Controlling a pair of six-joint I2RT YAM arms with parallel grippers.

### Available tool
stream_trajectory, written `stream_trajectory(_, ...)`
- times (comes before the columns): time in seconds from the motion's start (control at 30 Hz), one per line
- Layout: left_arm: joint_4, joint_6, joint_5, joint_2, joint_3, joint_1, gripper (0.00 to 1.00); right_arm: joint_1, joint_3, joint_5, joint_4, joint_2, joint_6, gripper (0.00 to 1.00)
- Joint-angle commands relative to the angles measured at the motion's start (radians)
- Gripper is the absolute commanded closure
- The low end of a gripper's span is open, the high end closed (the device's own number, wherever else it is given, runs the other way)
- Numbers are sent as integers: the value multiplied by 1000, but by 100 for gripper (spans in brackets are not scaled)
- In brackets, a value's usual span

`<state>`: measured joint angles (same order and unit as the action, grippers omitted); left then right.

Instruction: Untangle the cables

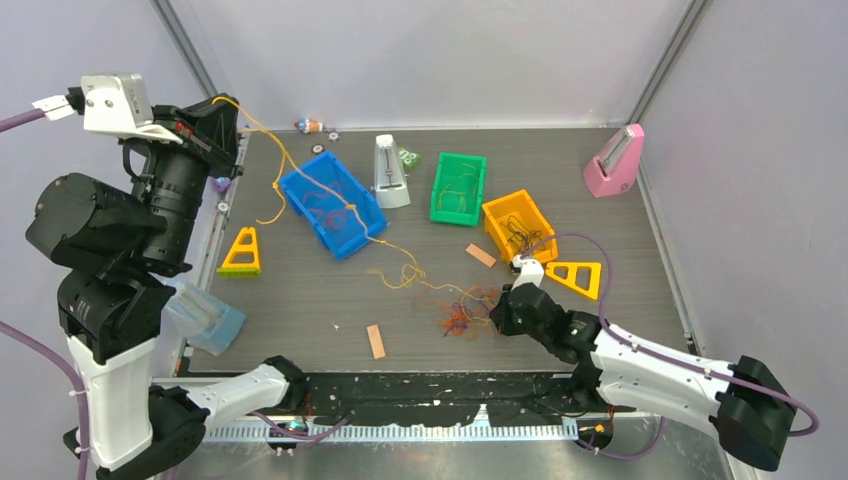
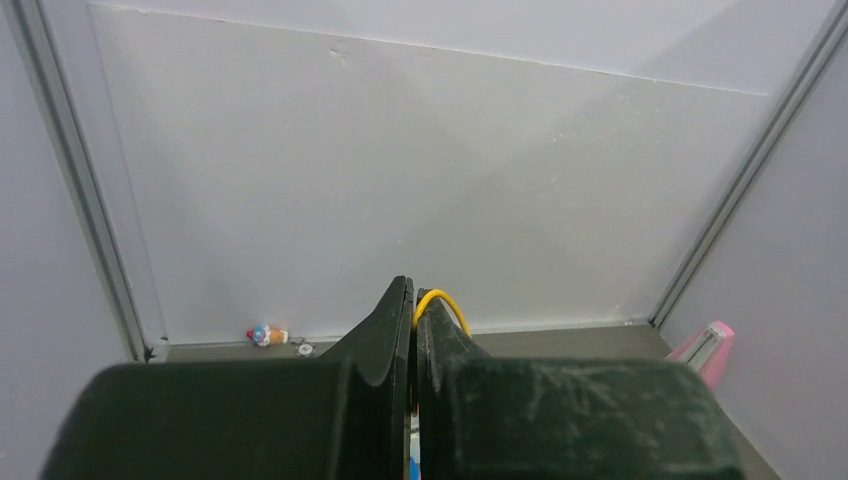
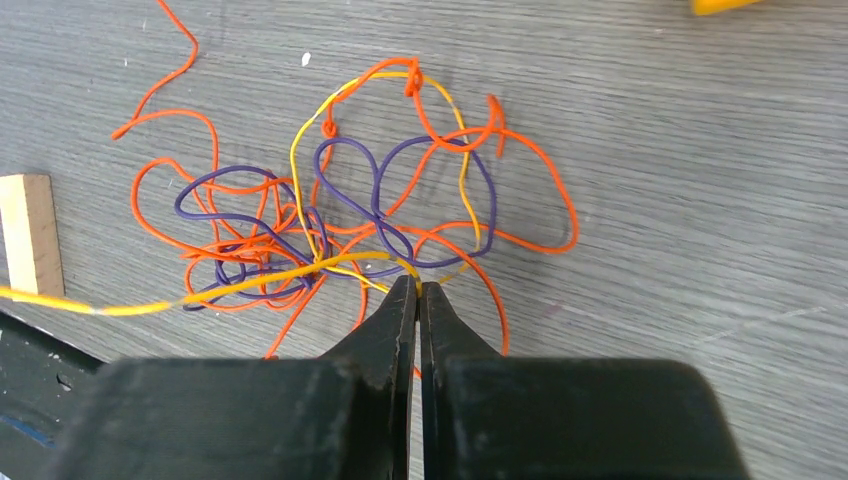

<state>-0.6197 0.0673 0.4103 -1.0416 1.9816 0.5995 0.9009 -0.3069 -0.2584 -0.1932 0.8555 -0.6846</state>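
Note:
Next, I open my right gripper, because it is pinning the yellow cable at the tangle (image 1: 486, 317), and take the cable back to the green bin (image 1: 459, 189) with my left gripper.
A loose tangle of orange, purple and yellow cables (image 1: 455, 315) lies on the table near the front middle. In the right wrist view, orange strands (image 3: 200, 130) and purple loops (image 3: 350, 165) spread out ahead of my right gripper (image 3: 418, 288). That gripper is shut on a yellow cable (image 3: 250, 275) at the tangle's near edge, and in the top view it sits low at the tangle's right side (image 1: 497, 305). The yellow cable (image 1: 300, 170) runs up across the blue bin to my raised left gripper (image 1: 222, 108). The left gripper (image 2: 415, 290) is shut on that yellow strand (image 2: 445, 300).
A blue bin (image 1: 300, 185), a green bin (image 1: 440, 190) and an orange bin (image 1: 540, 215) holding some dark strands stand mid-table. Also there: a white metronome (image 1: 388, 172), a pink one (image 1: 615, 162), two yellow triangles (image 1: 242, 252) (image 1: 577, 277), tan strips (image 1: 376, 341) (image 1: 481, 255), and a clear box (image 1: 205, 315).

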Motion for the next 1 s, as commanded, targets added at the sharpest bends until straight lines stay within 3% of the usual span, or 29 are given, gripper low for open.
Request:
stream_trajectory(0.0,50,-19,31,-4,-13,-6,100,-1,-50,-107,-130,-82,-53,95)
stream_trajectory(0.23,88,-4,-34,-4,-106,-7,100,-2,-75,-147,-235,-234,2,94)
stream_trajectory(0.3,144,7,-130,3,-156,-7,100,-1,-86,-56,-199,-257,90,70)
stream_trajectory(0.33,179,14,-199,9,-183,-6,100,-2,-93,-21,-182,-261,126,44)
stream_trajectory(0.4,249,24,-339,15,-222,-6,100,-2,-107,69,-120,-277,219,15)
stream_trajectory(0.47,272,42,-443,1,-214,-7,100,-2,-125,143,-48,-287,301,1)
stream_trajectory(0.67,275,40,-509,-21,-160,-6,100,-2,-245,316,200,-146,508,5)
stream_trajectory(0.97,290,36,-495,-47,-57,-7,100,-1,-497,424,435,263,580,5)
